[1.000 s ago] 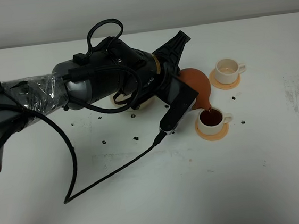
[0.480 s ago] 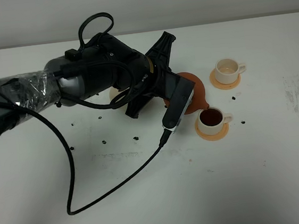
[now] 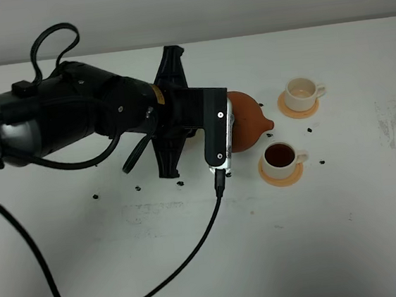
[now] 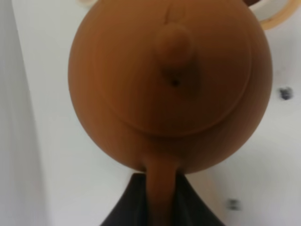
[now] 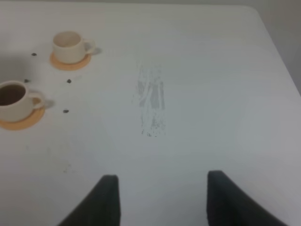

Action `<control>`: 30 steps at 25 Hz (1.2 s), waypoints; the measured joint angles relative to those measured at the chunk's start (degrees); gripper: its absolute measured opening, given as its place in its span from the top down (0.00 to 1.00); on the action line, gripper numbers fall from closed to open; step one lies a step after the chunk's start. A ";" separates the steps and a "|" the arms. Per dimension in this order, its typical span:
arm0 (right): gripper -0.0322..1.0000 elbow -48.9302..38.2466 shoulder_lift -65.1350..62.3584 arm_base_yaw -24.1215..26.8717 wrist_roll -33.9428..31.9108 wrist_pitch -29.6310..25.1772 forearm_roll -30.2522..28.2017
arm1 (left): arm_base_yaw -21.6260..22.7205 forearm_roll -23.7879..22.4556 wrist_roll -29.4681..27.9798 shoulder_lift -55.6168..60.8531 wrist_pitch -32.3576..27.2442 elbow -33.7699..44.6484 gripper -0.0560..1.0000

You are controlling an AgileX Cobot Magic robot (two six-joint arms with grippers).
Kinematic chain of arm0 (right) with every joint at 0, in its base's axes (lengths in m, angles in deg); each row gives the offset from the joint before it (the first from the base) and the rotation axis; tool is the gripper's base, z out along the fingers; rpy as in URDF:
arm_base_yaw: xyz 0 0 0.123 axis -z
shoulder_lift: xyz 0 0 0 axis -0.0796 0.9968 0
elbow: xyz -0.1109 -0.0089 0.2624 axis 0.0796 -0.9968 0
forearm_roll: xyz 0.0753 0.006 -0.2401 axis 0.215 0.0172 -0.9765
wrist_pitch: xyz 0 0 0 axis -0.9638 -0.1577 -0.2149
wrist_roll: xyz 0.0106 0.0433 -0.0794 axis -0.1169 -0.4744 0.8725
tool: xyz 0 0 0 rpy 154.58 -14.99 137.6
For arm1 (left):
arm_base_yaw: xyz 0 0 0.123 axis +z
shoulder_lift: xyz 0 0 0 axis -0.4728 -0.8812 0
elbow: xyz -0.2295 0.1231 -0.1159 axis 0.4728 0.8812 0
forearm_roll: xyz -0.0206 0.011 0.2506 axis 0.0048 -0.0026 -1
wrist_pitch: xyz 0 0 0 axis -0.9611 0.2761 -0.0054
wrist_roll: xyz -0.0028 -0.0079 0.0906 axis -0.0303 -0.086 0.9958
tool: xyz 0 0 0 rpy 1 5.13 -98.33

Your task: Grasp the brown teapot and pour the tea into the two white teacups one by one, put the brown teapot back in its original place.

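Note:
The brown teapot's spout point(image 3: 268, 124) is hanging by the near cup, which is filled, so the robot's left gripper should pull the teapot back first and then bring it around to the empty far cup point(image 3: 301, 91).
The brown teapot point(image 3: 249, 119) hangs in the air left of the two white teacups, its spout pointing right. In the left wrist view the brown teapot point(image 4: 171, 84) fills the frame, lid knob facing the camera. My left gripper point(image 4: 160, 195) is shut on its loop handle. The near cup point(image 3: 280, 156) holds dark tea and stands on an orange coaster point(image 3: 281, 175). The far cup point(image 3: 300, 94) looks empty. Both show in the right wrist view, the filled cup point(image 5: 11, 99) and the empty cup point(image 5: 68, 46). My right gripper point(image 5: 162, 193) is open and empty. The cream saucer is hidden behind the left arm.
A black cable point(image 3: 195, 255) trails from the left wrist across the table's front. Small dark specks point(image 3: 138, 188) dot the table around the arm. A grey scuff mark point(image 3: 394, 128) lies at the right, and it also shows in the right wrist view point(image 5: 150, 103).
The left arm rolled back and shifted left. The teapot tipped up from pouring, and its spout moved off the near cup. The near cup now stands filled with tea.

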 joint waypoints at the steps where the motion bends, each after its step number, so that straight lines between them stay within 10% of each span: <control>1: 0.54 0.00 0.00 0.00 0.00 0.00 0.00 | 0.07 1.43 -1.89 1.15 0.00 1.73 0.84; 19: 0.55 0.00 0.00 0.00 0.00 0.00 0.05 | 2.11 11.98 -26.66 -0.71 -1.15 10.73 0.84; 30: 0.55 0.00 0.00 0.00 0.00 0.00 0.05 | 2.17 11.93 -29.71 -3.93 1.13 10.26 0.84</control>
